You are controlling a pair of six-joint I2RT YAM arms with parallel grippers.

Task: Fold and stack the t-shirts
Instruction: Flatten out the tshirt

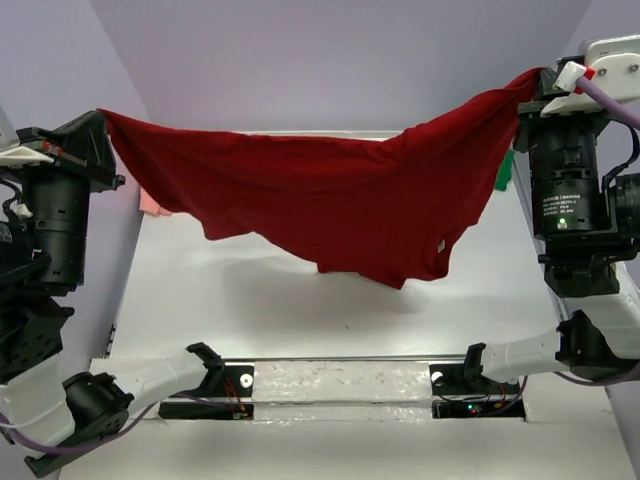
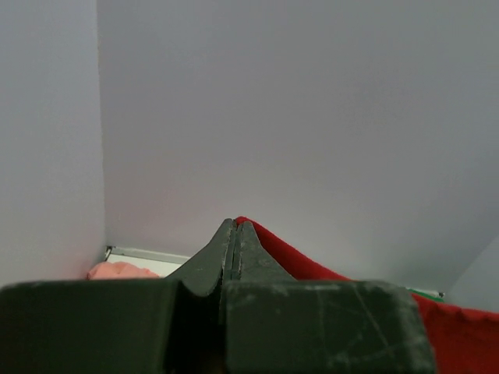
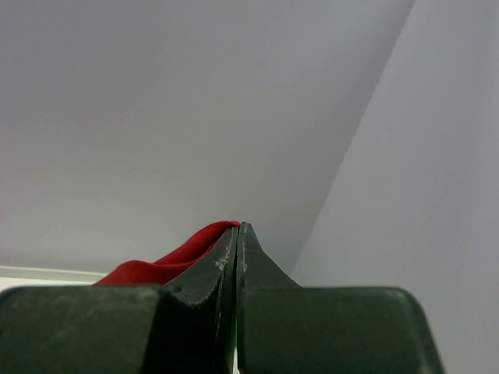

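My two grippers should swing the t-shirt toward the back wall (image 1: 330, 70) and back before laying it flat, because the dark red t-shirt's lower edge (image 1: 362, 272) hangs uneven and bunched.
The dark red t-shirt (image 1: 330, 195) hangs stretched in the air between both raised arms, sagging in the middle above the white table (image 1: 300, 320). My left gripper (image 1: 103, 118) is shut on its left corner, and in the left wrist view the red cloth (image 2: 296, 261) runs off to the right of the gripper (image 2: 235, 226). My right gripper (image 1: 535, 82) is shut on the shirt's right corner; red cloth (image 3: 175, 261) shows left of the gripper (image 3: 238, 230). A bit of the salmon-pink t-shirt (image 1: 150, 204) peeks out at the far left, and a sliver of the green t-shirt (image 1: 503, 172) at the far right.
Pale purple walls (image 1: 330, 60) close in the table at the back and both sides. The two arm bases (image 1: 340, 385) sit at the near edge. The pink cloth (image 2: 121, 270) lies near the back left corner.
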